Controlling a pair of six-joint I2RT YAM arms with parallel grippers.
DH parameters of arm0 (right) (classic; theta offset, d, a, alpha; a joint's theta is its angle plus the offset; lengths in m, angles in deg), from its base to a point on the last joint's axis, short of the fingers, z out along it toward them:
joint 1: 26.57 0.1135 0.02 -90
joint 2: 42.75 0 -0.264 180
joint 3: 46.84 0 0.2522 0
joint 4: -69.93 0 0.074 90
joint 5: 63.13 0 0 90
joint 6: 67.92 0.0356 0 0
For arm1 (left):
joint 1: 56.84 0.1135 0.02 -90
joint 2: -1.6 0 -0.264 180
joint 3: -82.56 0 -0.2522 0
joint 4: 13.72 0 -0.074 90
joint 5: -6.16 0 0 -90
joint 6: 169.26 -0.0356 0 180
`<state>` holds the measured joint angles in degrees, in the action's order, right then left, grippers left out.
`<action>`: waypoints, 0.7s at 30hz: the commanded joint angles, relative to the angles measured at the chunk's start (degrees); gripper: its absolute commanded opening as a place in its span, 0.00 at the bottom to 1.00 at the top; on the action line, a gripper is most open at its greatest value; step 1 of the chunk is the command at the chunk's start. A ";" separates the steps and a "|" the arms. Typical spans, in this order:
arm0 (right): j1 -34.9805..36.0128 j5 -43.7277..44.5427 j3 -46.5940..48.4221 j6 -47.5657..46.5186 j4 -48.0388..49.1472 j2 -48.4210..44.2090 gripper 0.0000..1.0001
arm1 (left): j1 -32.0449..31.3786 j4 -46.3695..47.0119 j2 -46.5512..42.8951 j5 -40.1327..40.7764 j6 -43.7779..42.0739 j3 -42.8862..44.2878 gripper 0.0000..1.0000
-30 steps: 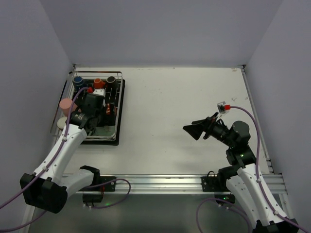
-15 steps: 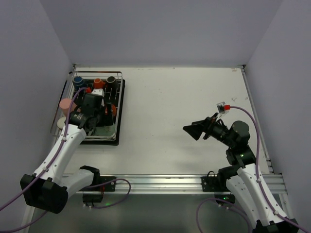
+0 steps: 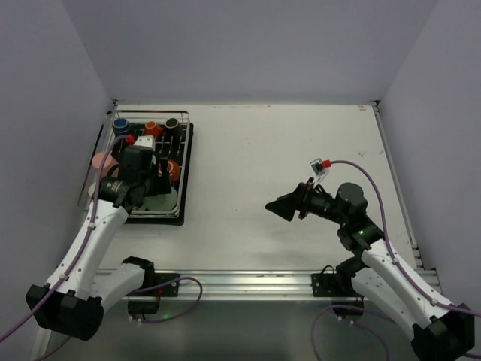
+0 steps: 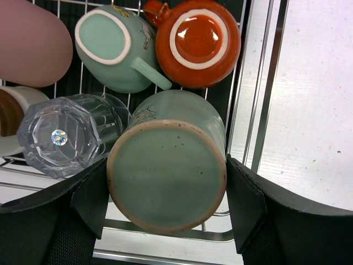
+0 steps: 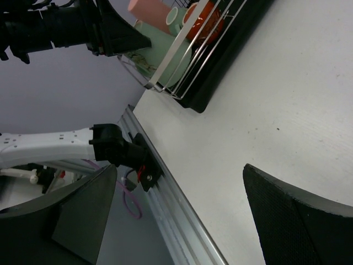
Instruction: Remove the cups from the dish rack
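My left gripper holds the teal mug near its base [image 4: 167, 175], keeping the mug's rim [image 5: 181, 75] free. My open right gripper should keep nearing until its fingers straddle that rim.
The dish rack [image 3: 181, 204], silver wire on a black tray, stands at the table's far left. My left gripper [image 4: 166, 194] is shut on an upturned teal mug [image 4: 168, 182] at the rack's near right corner, a black pad pressed on each side. Around it stand a second teal mug [image 4: 110, 49], an orange-red cup [image 4: 198, 41], a salmon tumbler [image 4: 30, 41], a clear glass [image 4: 63, 135] and a brown and white cup [image 4: 10, 118]. Blue [image 3: 120, 125], orange [image 3: 152, 128] and black [image 3: 172, 124] cups line the rack's far end. My right gripper [image 3: 279, 207] hangs open over the table, holding nothing.
White table [image 3: 285, 150] stretches right of the rack, walled at the back and on both sides. An aluminium rail [image 3: 248, 282] with the arm bases runs along the near edge. The right wrist view looks across the table at the rack's wire rim [image 5: 182, 55].
My left jaws have closed from wide open onto the teal mug, and that wrist has shifted slightly. The right arm has swung left, toward the rack, still open.
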<state>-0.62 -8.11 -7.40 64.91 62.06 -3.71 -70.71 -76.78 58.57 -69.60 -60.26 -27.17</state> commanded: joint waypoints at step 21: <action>17.11 0.97 10.19 13.41 40.41 29.06 0.97 | 0.60 -1.77 -5.38 6.33 -1.34 17.22 0.00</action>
<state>15.32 -5.03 0.57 74.74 90.06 22.22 -70.71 -82.07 54.88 -64.36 -60.39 -16.00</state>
